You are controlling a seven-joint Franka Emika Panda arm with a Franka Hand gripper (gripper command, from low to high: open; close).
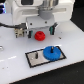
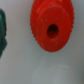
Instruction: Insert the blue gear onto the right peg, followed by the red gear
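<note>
The red gear [image 1: 40, 36] looks less wide than the blue gear [image 1: 52, 52], so a blue rim will still show when I lower the red gear on top.
The red gear [image 1: 39, 35] lies flat on the white table, behind the plate; in the wrist view it [image 2: 51, 27] fills the upper middle, its centre hole showing. My gripper [image 1: 40, 28] hangs just above it with its dark fingers spread to either side, open and empty. The blue gear [image 1: 51, 52] sits on the exterior view's right half of the black-rimmed pale plate [image 1: 34, 60], over the right peg, which shows through its centre hole. The left peg [image 1: 37, 55] stands bare. One finger shows at the left edge of the wrist view.
A small pale and dark object [image 1: 20, 32] sits at the exterior view's left of the red gear. A dark shape [image 2: 2, 30] shows at the wrist view's edge. The robot's white base [image 1: 30, 7] stands behind.
</note>
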